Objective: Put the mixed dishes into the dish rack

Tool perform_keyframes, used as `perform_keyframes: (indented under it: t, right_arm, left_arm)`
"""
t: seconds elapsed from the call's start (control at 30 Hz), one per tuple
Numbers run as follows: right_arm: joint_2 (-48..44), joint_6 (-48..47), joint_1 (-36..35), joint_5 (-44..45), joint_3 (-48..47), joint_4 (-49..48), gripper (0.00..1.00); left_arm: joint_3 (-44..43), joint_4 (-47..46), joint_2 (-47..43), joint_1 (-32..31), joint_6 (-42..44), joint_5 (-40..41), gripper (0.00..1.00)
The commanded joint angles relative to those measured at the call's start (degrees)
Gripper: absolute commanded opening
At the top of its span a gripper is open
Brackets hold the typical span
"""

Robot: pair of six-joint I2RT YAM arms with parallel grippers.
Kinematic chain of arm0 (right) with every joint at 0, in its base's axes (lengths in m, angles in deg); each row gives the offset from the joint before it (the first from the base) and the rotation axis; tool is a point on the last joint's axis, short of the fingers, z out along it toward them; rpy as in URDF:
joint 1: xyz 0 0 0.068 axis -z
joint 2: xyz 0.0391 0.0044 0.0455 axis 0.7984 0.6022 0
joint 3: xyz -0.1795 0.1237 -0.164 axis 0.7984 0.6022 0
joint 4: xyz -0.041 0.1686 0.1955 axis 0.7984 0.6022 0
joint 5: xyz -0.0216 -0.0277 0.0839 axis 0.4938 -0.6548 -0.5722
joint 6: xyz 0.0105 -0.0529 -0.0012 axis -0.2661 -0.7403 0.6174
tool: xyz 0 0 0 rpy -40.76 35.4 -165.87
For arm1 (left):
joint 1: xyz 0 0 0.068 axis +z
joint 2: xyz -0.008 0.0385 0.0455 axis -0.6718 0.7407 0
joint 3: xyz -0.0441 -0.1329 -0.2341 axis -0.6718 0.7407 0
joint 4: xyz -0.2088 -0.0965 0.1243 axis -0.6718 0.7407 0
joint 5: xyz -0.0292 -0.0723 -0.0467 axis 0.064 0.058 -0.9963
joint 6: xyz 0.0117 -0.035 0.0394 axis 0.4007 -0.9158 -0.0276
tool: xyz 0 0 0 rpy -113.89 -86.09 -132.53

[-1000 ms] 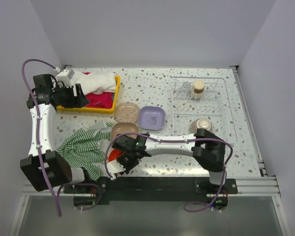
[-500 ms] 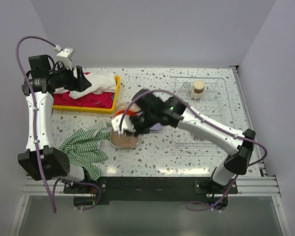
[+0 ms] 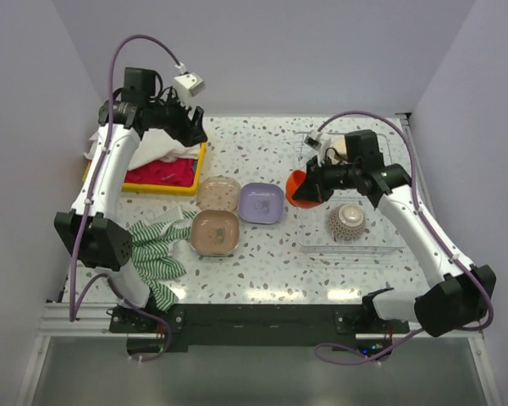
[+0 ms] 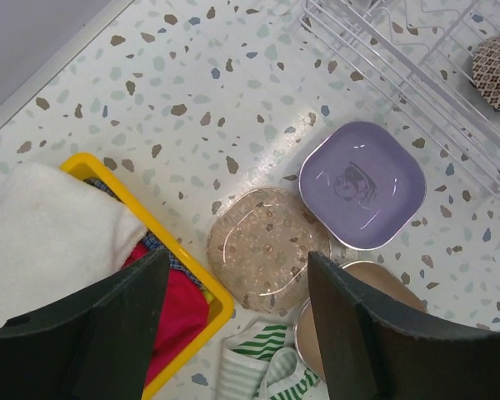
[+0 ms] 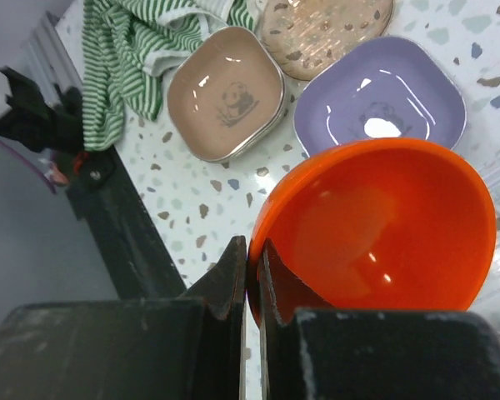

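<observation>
The space (image 3: 316, 225) beside the speckled bowl is open, so my right gripper keeps bringing the orange bowl down into the rack until the wires (image 3: 317, 240) hold it up.
My right gripper (image 3: 315, 181) (image 5: 253, 250) is shut on the rim of the glossy orange bowl (image 3: 297, 194) (image 5: 383, 225), holding it in the air at the left edge of the white wire dish rack (image 3: 391, 173) (image 4: 400, 58). In the rack stand a speckled bowl (image 3: 348, 218) (image 4: 496, 71) and a beige cup (image 3: 342, 150). On the table lie the lilac plate (image 3: 262, 203) (image 4: 362, 183) (image 5: 383, 100), a speckled tan plate (image 3: 218, 193) (image 4: 267, 250) (image 5: 325, 25) and a brown plate (image 3: 214, 232) (image 5: 225, 92). High over the tray's right end, my left gripper (image 3: 190, 131) (image 4: 237, 258) is open and holds nothing.
A yellow tray (image 3: 165, 188) (image 4: 162, 237) of towels sits at the back left. A green striped cloth (image 3: 148, 245) (image 5: 142, 42) lies at the front left, touching the brown plate. Walls close in the table on three sides.
My right arm lifted the orange bowl from the front left and carried it across the plates to the rack's left edge. My left arm rose and swung right over the yellow tray.
</observation>
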Motion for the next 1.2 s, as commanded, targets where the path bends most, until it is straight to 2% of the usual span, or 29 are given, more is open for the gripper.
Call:
perform_keyframes:
  t: [0.0,0.3,0.53,1.0,1.17]
  right_arm:
    - [-3.11,19.55,5.83,-9.01,8.67,-16.73,0.00]
    - [2.50,34.41,17.61,-19.73,18.79,-32.20,0.00]
    - [8.22,37.50,18.59,-25.28,22.13,-36.78,0.00]
    - [19.12,35.04,23.60,-27.21,23.28,-33.62,0.00]
    - [21.14,31.01,25.53,-27.21,22.23,-27.05,0.00]
  left_arm:
    - [-3.69,-2.46,1.58,-4.23,-1.97,2.44,0.72]
    - [-2.20,-0.88,2.73,-8.37,1.02,8.15,0.72]
    - [-1.58,0.27,4.14,-11.27,3.74,13.69,0.72]
    - [-1.84,0.88,6.95,-15.32,5.59,18.09,0.71]
    - [-2.55,0.80,8.35,-16.11,5.68,18.27,0.71]
